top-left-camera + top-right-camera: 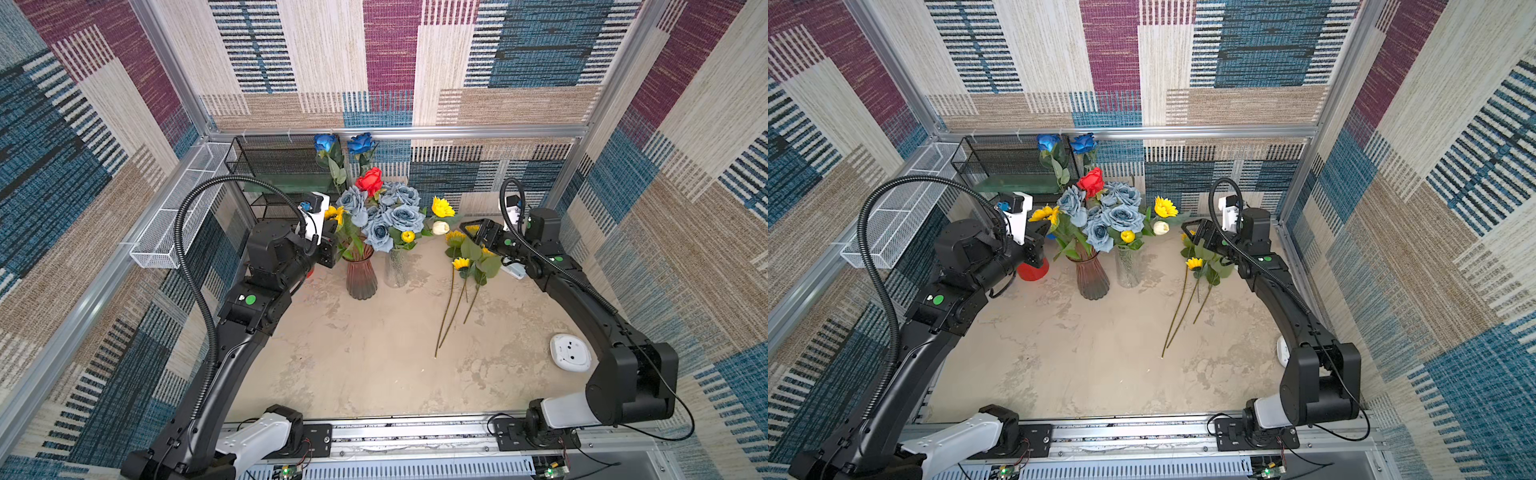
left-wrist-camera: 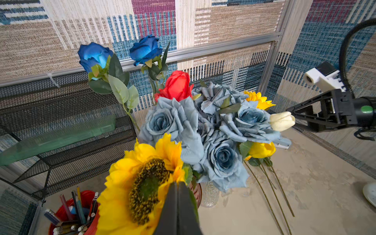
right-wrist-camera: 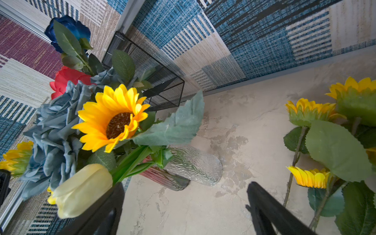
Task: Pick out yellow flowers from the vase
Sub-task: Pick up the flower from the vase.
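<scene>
My left gripper is holding the sunflower's petals [image 1: 336, 214] over the reddish vase, so my right gripper should stay open and keep going toward the stem [image 1: 345, 235] until it closes under the sunflower's head.
Two vases stand side by side, a reddish ribbed vase [image 1: 361, 276] and a clear glass vase [image 1: 397, 268], packed with grey-blue roses [image 1: 405, 216] and a red rose [image 1: 370, 179]. Yellow flowers in them: a sunflower [image 2: 142, 183] on the left, a sunflower [image 1: 442, 206] on the right, and a yellow tulip bud [image 1: 408, 236]. My left gripper [image 2: 177, 185] is shut on the left sunflower's petals, holding the flower between its jaws. My right gripper [image 3: 185, 201] is open beside a cream tulip [image 3: 81, 189], which is just short of its fingers. Three sunflowers [image 1: 461, 263] lie on the table under it.
A black mesh rack [image 1: 282, 162] and a white mesh tray [image 1: 174, 224] line the back left. A red cup of pens [image 2: 81, 203] stands left of the vases. Two bright blue roses [image 1: 325, 142] rise behind. A white round device [image 1: 570, 352] lies at the right.
</scene>
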